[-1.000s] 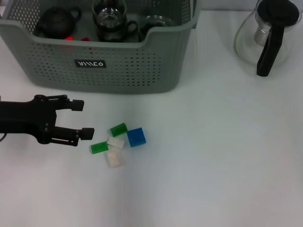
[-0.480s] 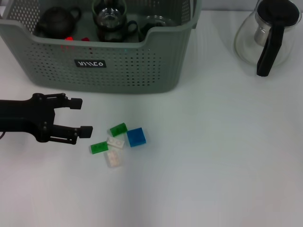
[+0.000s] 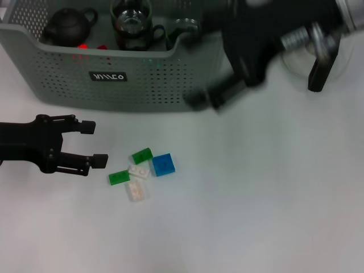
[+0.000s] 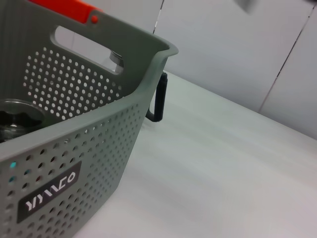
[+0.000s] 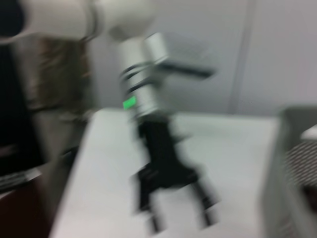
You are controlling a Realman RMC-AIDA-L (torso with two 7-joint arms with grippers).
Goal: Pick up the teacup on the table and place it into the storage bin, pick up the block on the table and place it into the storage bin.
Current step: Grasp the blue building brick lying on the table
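Observation:
My right gripper should keep moving down toward the blue block until its fingers surround it, as the blue block's outer side (image 3: 172, 163) is free of the green and white blocks.
The grey-green storage bin (image 3: 170, 74) stands at the far left of the table. A glass teacup (image 3: 132, 24) with a black holder sits inside it, next to a black teapot (image 3: 68, 25) and another glass cup (image 3: 185, 25). Small blocks lie in a cluster on the table: blue (image 3: 163, 164), green (image 3: 142, 155), green (image 3: 119, 177) and two white ones (image 3: 138, 171). My left gripper (image 3: 94, 144) hovers open just left of the cluster, holding nothing. My right gripper (image 3: 210, 98) shows as a blur over the bin's right front corner.
A glass pot with a black handle (image 3: 321, 65) stands at the far right, partly behind the right arm. The left wrist view shows the bin wall (image 4: 74, 129) close up. The right wrist view shows the left gripper (image 5: 178, 213) far off.
The right arm has swept into view from the upper right and now crosses the bin's right corner. The left gripper has drifted slightly left and stays open.

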